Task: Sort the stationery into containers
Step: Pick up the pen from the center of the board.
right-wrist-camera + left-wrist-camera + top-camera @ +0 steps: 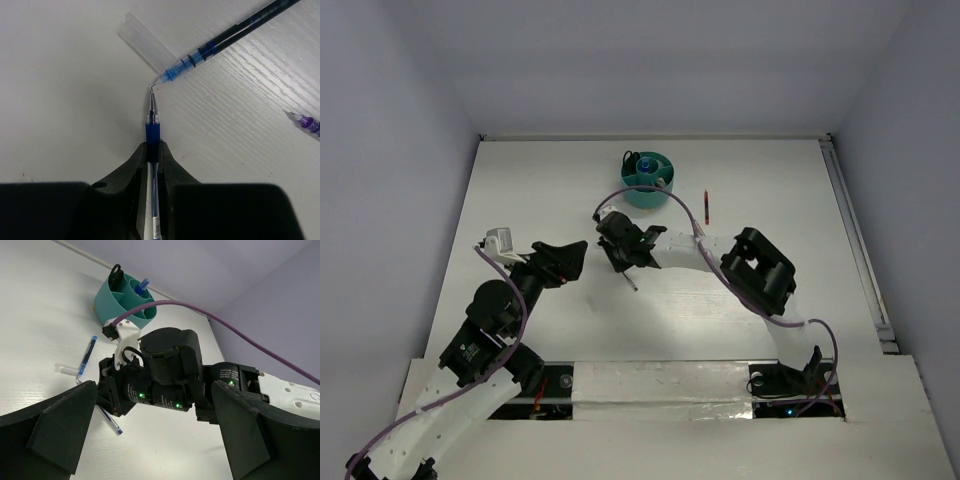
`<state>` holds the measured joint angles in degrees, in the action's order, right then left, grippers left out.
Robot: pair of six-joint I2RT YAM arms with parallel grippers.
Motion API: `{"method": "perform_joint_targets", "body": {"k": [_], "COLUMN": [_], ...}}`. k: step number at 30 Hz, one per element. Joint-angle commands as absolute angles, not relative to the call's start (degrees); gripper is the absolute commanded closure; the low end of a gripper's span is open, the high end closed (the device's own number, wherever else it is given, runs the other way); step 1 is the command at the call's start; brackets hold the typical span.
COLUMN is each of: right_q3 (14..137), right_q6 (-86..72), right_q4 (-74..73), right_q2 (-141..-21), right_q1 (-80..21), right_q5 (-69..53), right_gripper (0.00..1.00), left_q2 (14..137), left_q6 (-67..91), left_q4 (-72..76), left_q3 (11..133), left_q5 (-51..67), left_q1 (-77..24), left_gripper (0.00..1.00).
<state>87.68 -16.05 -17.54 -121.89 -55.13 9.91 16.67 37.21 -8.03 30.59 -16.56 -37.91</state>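
Observation:
The blue pen is held by my right gripper close to its uncapped tip (152, 102), so my left gripper should grab the pen's tail (634, 287) and leave the tip free for capping.
The teal cup (648, 181) stands at the far middle of the table and holds a blue bit (143, 285) and a black item (116, 276). My right gripper (619, 247) is shut on a blue pen (153, 131) low over the table. The pen's tip meets the tip of a second blue-and-black pen (220, 42) lying beside a clear cap (145, 45). The held pen's tail (111, 423) sticks out behind the right gripper. A red pen (706, 205) lies right of the cup. My left gripper (573, 257) is open and empty, just left of the right gripper.
A purple-tipped pen end (305, 122) shows at the right edge of the right wrist view. A purple cable (210, 315) arcs from the right wrist over the table. The right arm (760, 275) stretches across the middle of the table.

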Motion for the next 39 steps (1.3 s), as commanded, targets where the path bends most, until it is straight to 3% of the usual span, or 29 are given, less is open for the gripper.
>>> {"method": "perform_joint_targets", "body": {"k": [1,2,4,10,16,23,31,39], "right_q3": [86.8,85.9,83.6,75.7,69.0,61.4,56.3,55.3], "right_q6": [-16.4,-17.0,-17.5,-18.6,-22.4,-29.6,-32.0,-32.9], "right_q4": [-19.2,-18.8,-17.1,-13.7,-5.7,9.1,18.7,20.7], "right_q2": [-122.9,-122.3,-119.0,-107.8,-97.7,-90.4,-85.2,-84.5], "right_q1": [-55.5,-55.5,-55.5,-55.5,-54.1,-54.1,-54.1,-54.1], "right_q5": [11.0,10.7,10.5,11.9,11.3,9.1,8.4,6.8], "right_gripper": [0.89,0.96,1.00,1.00,1.00,1.00,1.00,1.00], "left_q2": [16.7,17.0,17.3,19.7,24.2,33.7,43.0,50.2], "left_q6": [37.8,38.0,38.1,38.8,40.2,43.2,43.0,43.1], "left_q4": [-6.6,-6.6,-6.2,-2.3,8.4,23.0,31.2,36.5], "left_q3": [30.7,30.5,30.1,27.7,22.2,16.3,16.2,16.2], "left_q5": [-17.0,-17.0,-16.8,-13.0,-1.8,8.3,8.4,9.8], "left_q1": [-38.2,-38.2,-38.2,-38.2,-38.2,-38.2,-38.2,-38.2], "left_gripper": [0.03,0.03,0.03,0.05,0.18,0.44,0.49,0.61]}}
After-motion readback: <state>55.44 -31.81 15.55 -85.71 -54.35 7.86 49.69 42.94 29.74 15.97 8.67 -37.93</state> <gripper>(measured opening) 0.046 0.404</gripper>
